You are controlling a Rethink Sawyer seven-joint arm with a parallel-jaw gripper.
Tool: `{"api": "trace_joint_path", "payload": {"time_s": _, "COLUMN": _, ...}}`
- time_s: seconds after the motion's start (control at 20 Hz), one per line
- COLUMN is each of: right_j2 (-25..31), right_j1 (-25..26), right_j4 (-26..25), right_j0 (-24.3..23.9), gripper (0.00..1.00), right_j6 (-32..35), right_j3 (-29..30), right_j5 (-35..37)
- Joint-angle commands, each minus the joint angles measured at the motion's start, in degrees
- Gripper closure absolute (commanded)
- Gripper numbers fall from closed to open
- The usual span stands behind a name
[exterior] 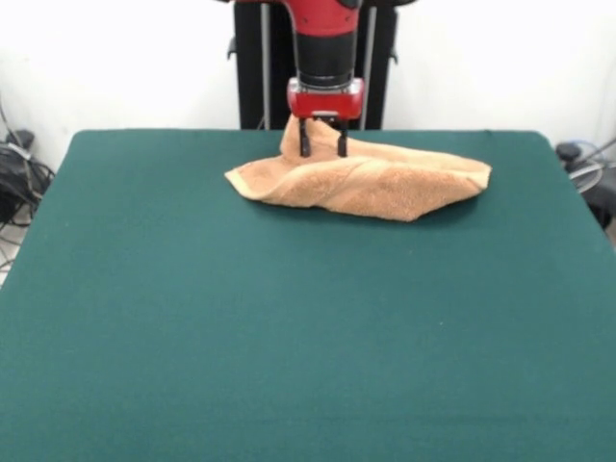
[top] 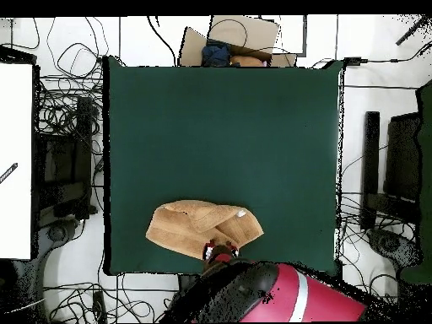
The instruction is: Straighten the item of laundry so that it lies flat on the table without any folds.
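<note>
The peak [exterior: 292, 136] rises from loose cloth behind the thick front folds [exterior: 361, 187], so it will move when the robot's gripper pulls, while those folds will mostly stay where they are.
The orange-tan towel [exterior: 371, 181] lies crumpled and folded over itself at the far side of the green table [exterior: 289, 337], close to the robot. One corner rises in a peak just by my gripper [exterior: 322, 146]. The gripper hangs straight down over that raised part, its two black fingers [exterior: 304, 144] apart, with towel showing between and behind them. In the overhead view the towel [top: 196, 228] sits near the table's bottom edge, with a white label [top: 242, 214] on its right part, and the gripper [top: 221, 251] is at its lower right edge.
The table edge [top: 219, 272] runs just beyond the towel on the robot's side. Cables and equipment [top: 67, 152] lie around the table on the floor. A cardboard box [top: 240, 38] stands past the table's opposite end.
</note>
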Motion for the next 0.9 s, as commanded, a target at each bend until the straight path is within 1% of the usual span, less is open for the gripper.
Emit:
{"api": "trace_joint_path", "payload": {"time_s": 0.05, "right_j2": 3.6, "right_j1": 6.9, "right_j4": 3.8, "right_j0": 2.3, "gripper": 0.00, "right_j6": 14.1, "right_j3": 3.8, "right_j5": -2.8}}
{"api": "trace_joint_path", "payload": {"time_s": 0.35, "right_j2": 2.8, "right_j1": 6.9, "right_j4": 5.0, "right_j0": 3.4, "gripper": 0.00, "right_j6": 14.4, "right_j3": 5.5, "right_j5": -5.2}}
{"api": "trace_joint_path", "payload": {"time_s": 0.6, "right_j2": 2.7, "right_j1": 6.9, "right_j4": 5.3, "right_j0": 3.1, "gripper": 0.00, "right_j6": 13.9, "right_j3": 6.2, "right_j5": -5.5}}
{"api": "trace_joint_path", "payload": {"time_s": 0.9, "right_j2": 3.0, "right_j1": 8.0, "right_j4": 5.8, "right_j0": 3.2, "gripper": 0.00, "right_j6": 13.4, "right_j3": 5.6, "right_j5": -6.3}}
